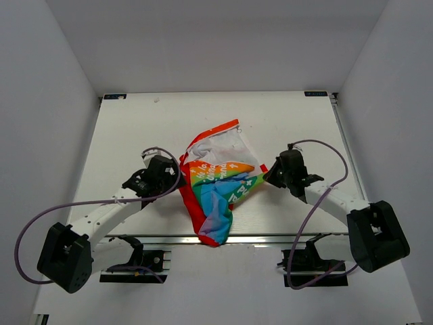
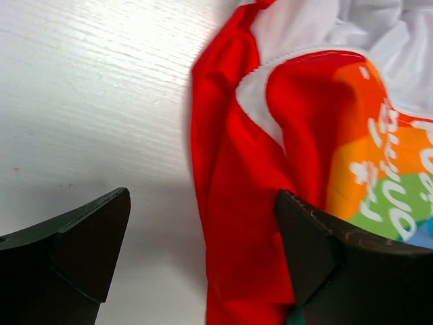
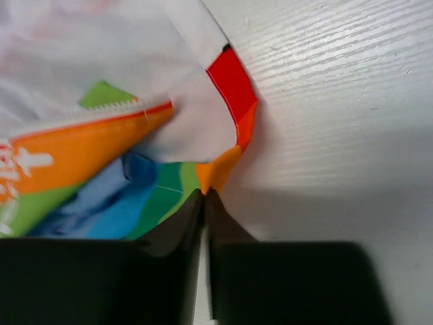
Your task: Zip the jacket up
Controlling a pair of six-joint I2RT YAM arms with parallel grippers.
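White lining (image 1: 223,147) can be seen past the crumpled rainbow panel, so I expect the jacket (image 1: 211,193) to spread out wide and white when I lift and pull it.
The jacket (image 1: 215,184) lies crumpled at mid-table, its white lining at the far end and a rainbow panel with red edging toward me. My left gripper (image 1: 178,179) is at its left side. In the left wrist view the gripper (image 2: 203,195) stands open, its fingers astride the jacket's (image 2: 298,108) red edge, one over bare table and one over the fabric. My right gripper (image 1: 265,175) is at the jacket's right corner. In the right wrist view that gripper (image 3: 205,193) is pinched shut on an orange corner of the jacket (image 3: 101,142). A white zipper (image 3: 88,112) runs along the orange stripe.
The white table (image 1: 135,135) sits inside a white-walled enclosure. A metal rail (image 1: 270,238) runs along the near edge between the arm bases. Purple cables (image 1: 40,217) loop off both arms.
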